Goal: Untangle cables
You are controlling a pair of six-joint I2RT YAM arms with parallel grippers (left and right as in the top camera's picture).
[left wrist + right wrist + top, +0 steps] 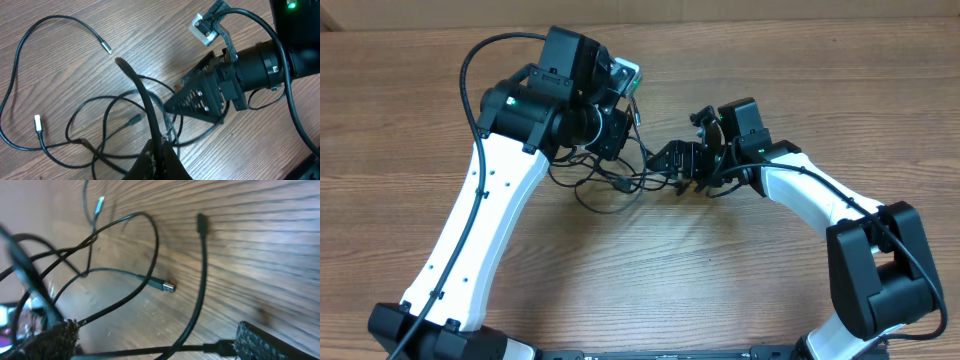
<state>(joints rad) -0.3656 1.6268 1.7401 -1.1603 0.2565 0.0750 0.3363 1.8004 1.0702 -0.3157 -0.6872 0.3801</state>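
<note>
My right gripper should hold the tangled cable pieces (665,182) while my left gripper pulls the cable away, because the cable from my left gripper (640,142) goes loosely into the tangle.
The cables (610,178) lie as a tangle of thin black loops on the wood between the two arms. My left gripper (161,150) is shut on one black cable (142,95), which rises from its tips; in the overhead view it sits at the tangle's upper edge (616,135). My right gripper (157,342) stands wide open, low over the tangle's right side (677,168). A cable with a black plug (220,347) crosses between its fingers, the plug against the right finger (270,340). Silvery tips (106,48) (37,123) end a loose loop at the left.
The right gripper (195,100) and its wrist camera (204,27) reach in close to my left gripper, a few centimetres apart. Thick black arm wires (485,55) arc over the left arm. Bare wooden tabletop (650,270) surrounds the tangle.
</note>
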